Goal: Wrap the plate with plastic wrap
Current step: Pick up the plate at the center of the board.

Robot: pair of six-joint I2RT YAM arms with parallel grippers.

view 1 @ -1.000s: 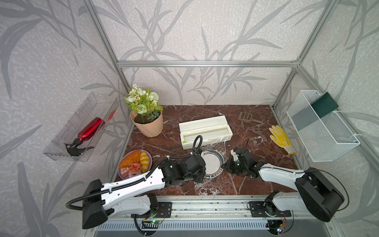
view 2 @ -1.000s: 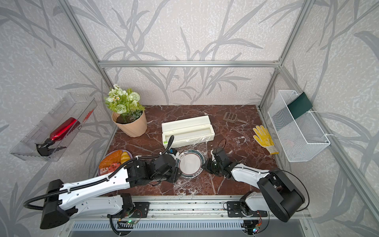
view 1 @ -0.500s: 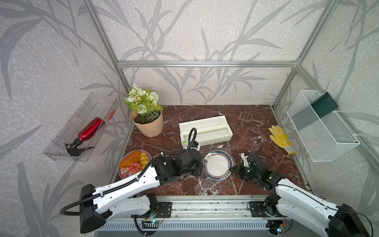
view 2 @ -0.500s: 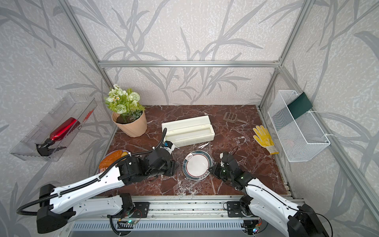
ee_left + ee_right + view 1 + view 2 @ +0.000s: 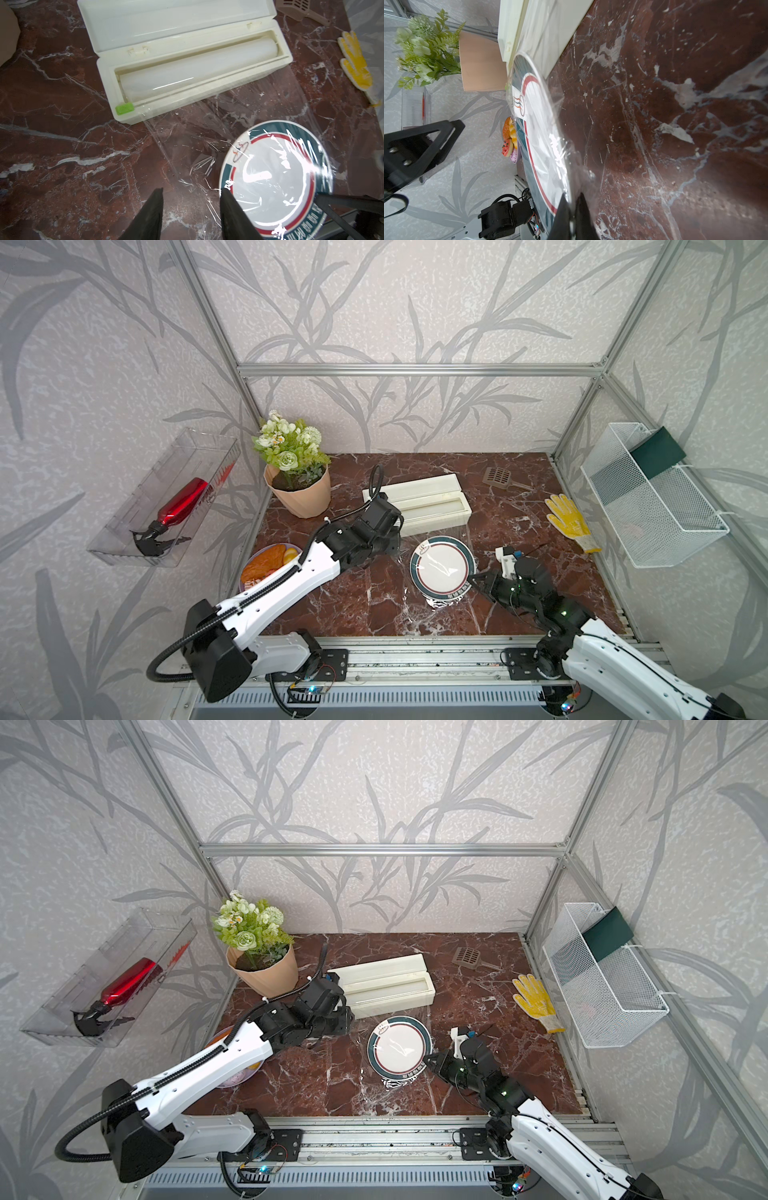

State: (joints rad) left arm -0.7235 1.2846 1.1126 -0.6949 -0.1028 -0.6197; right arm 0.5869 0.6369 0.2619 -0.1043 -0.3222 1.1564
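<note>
My left gripper should move in and take hold of the opposite rim (image 5: 413,565) before both grippers lift the plate, because only my right gripper is holding the plate's film-covered rim (image 5: 469,579).
The plate (image 5: 442,566), white with a dark green rim and a red ring, is held up off the middle of the table under the plastic wrap (image 5: 187,128). The shiny film runs from the dispenser over the plate (image 5: 276,180) and bunches on the marble at its near edge. My right gripper (image 5: 572,199) is shut on the plate's (image 5: 533,128) film-covered rim, at the right side in both top views (image 5: 428,1058). The plate looks slightly raised. My left gripper (image 5: 191,192) is open just left of the plate, over the film's edge, with nothing between its fingers.
The open cream dispenser box (image 5: 419,506) lies behind the plate, with a flower pot (image 5: 297,489) to its left. A purple plate of pastries (image 5: 270,562) sits partly under my left arm. A yellow glove (image 5: 569,520), brown scoop (image 5: 496,477) and wall-hung wire basket (image 5: 652,497) are on the right.
My left gripper has drawn back from the plate's left edge and stands a little wider. The right arm has swung outward, and the plate has shifted slightly right.
</note>
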